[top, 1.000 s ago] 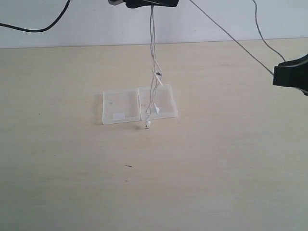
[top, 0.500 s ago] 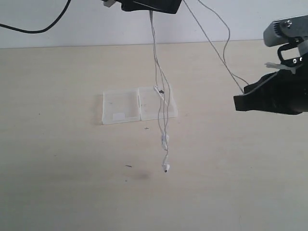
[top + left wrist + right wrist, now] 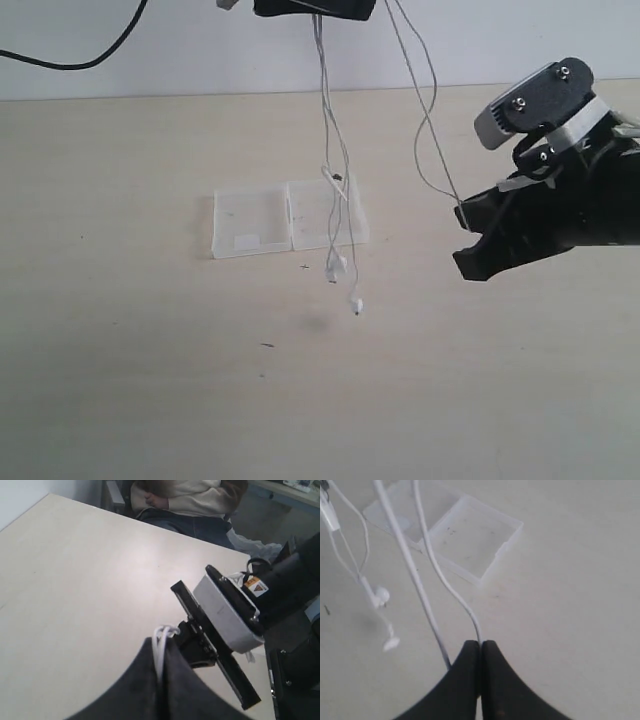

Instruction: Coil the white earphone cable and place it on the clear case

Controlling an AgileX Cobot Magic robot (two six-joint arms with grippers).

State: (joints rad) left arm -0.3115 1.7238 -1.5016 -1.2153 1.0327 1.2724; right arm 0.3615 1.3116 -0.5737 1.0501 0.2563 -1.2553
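Note:
I go on moving my right gripper's piece of the cable toward the hanging loops (image 3: 338,190) before I let it go next to them, because my left gripper is holding the white earphone cable (image 3: 319,36) above.
The white earphone cable (image 3: 326,120) hangs in loops from my left gripper (image 3: 318,10), high at the top of the exterior view; the jaws are shut on several strands (image 3: 160,647). Two earbuds (image 3: 355,302) dangle just above the table in front of the clear case (image 3: 255,222), which lies flat with a small white label on its left half. Another strand (image 3: 425,120) runs down to my right gripper (image 3: 463,210), right of the case, shut on the cable (image 3: 452,595). In the right wrist view, the case (image 3: 470,535) and earbuds (image 3: 382,597) lie below.
A thick black cable (image 3: 80,55) curves across the wall at the upper left. Small dark specks (image 3: 267,346) lie on the pale wooden table (image 3: 150,400). The left wrist view shows the right arm's camera housing (image 3: 227,612) and a seated person (image 3: 190,500) beyond the table edge.
My right gripper has moved left and down toward the case, slackening its strand. The dangling earbuds have swung up and back toward the case.

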